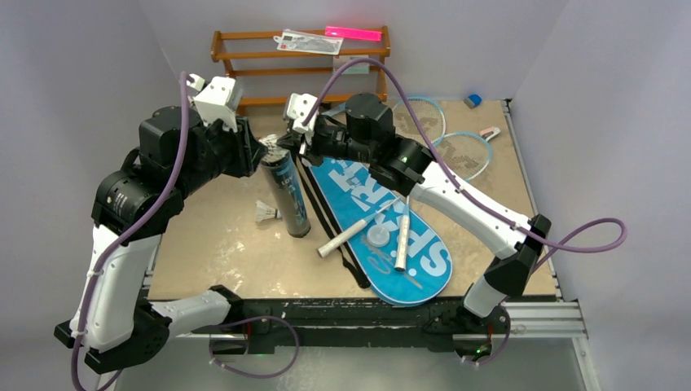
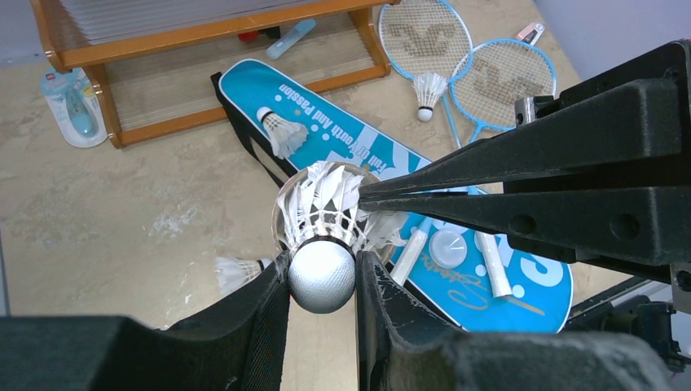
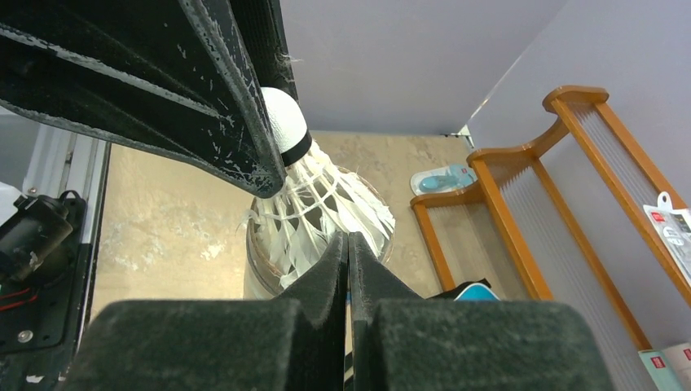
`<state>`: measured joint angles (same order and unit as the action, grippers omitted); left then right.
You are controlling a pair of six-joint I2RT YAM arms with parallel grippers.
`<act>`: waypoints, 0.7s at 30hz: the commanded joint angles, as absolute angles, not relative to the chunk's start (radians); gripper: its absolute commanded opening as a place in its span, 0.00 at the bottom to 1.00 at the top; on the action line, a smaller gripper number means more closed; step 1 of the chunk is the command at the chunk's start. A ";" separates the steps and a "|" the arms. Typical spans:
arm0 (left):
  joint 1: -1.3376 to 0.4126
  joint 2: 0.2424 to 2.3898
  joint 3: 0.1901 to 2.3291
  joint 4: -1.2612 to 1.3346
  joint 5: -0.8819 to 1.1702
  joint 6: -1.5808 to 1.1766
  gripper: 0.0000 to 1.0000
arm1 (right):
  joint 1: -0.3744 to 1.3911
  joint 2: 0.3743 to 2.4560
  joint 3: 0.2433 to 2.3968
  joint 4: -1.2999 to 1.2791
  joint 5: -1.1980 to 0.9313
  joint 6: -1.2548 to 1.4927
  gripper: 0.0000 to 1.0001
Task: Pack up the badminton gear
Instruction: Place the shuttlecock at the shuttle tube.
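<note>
The shuttlecock's feathers stick out over the tube's rim [image 2: 386, 228] next to the right gripper's closed fingers, so the right gripper should move back, open and put its fingers on either side of the tube's opening [image 1: 275, 153].
My left gripper [image 1: 267, 148] [image 2: 322, 265] is shut on the white cork of a feather shuttlecock [image 2: 322, 213] [image 3: 319, 195]. The feathers point down into the mouth of the grey and blue tube [image 1: 292, 195], which stands upright on the table. Coming in from the right, my right gripper [image 1: 288, 143] [image 3: 348, 239] is shut, its tips against the feathers at the tube's rim. The blue bag [image 1: 383, 232] lies flat beside the tube. Two rackets [image 1: 444, 134] rest with their white handles on it. One loose shuttlecock [image 1: 266, 213] lies left of the tube, another [image 2: 281, 130] on the bag, and a third [image 2: 428, 91] on the racket heads.
A brown wooden rack [image 1: 301, 65] stands at the back with a packet and a pink strip on top. A clear round cap [image 1: 379, 238] sits on the bag. Small blue [image 1: 473, 100] and pink [image 1: 489, 132] bits lie at the far right. A blister pack [image 2: 72, 106] lies by the rack.
</note>
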<state>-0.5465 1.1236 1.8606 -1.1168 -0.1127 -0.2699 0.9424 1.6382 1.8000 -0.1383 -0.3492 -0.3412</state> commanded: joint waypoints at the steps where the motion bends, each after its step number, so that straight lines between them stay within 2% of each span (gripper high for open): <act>1: -0.551 1.114 1.884 -1.105 -0.124 -0.276 0.00 | 0.946 1.618 1.834 -0.139 -0.319 -0.330 0.00; 13: -0.551 1.098 1.870 -1.082 -0.147 -0.293 0.00 | 0.946 1.541 1.770 -0.110 -0.386 -0.323 0.00; 21: -0.552 1.102 1.870 -1.088 -0.149 -0.299 0.00 | 0.946 1.602 1.835 -0.198 -0.414 -0.340 0.00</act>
<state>-0.5465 1.1076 1.8606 -1.1114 -0.1345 -0.2787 0.9424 1.5734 1.7771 -0.1520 -0.3870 -0.3340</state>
